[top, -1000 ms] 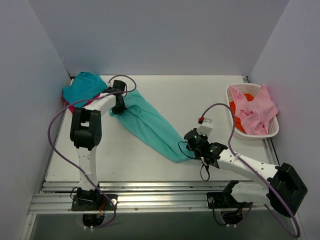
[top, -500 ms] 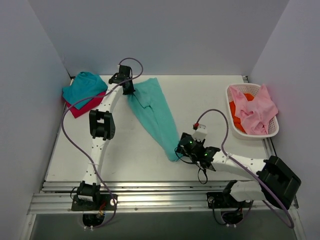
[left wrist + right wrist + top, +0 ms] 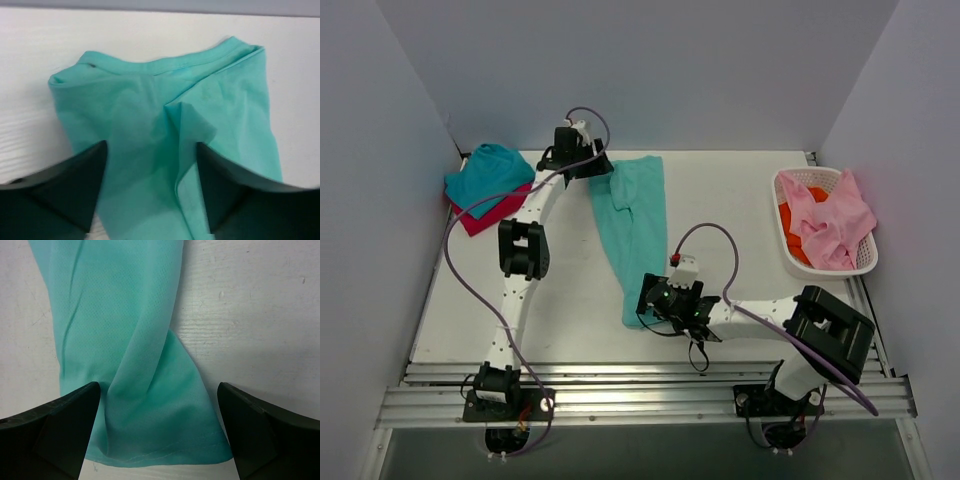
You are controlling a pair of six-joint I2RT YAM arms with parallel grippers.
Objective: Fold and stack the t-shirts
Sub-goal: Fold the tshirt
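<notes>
The light mint-green t-shirt has a soft, loose fold (image 3: 137,357) across it, so its hem end (image 3: 167,432) will move sideways and its collar end will stay flat when I pull.
The light mint-green t-shirt (image 3: 635,220) lies on the table as a long narrow strip, running from far to near. Its collar end (image 3: 165,100) lies flat beneath my left gripper (image 3: 595,168) (image 3: 152,195), whose jaws stand open on either side of a fold in the cloth. Its hem end (image 3: 150,405) lies between the wide-open jaws of my right gripper (image 3: 648,300) (image 3: 157,432), with neither finger (image 3: 55,435) pinching it. At the far left a darker teal t-shirt (image 3: 485,172) sits folded on top of a magenta-red one (image 3: 478,218).
A white lattice basket (image 3: 807,172) stands at the right edge of the table, holding a pink garment (image 3: 835,225) and something orange (image 3: 787,215). Grey walls close in the back and both sides. Purple cables loop over both arms.
Both arms swung the mint-green shirt from a diagonal into a straighter far-to-near strip. The left moved far and right, the right moved left. Both grippers then opened and let the cloth drop.
</notes>
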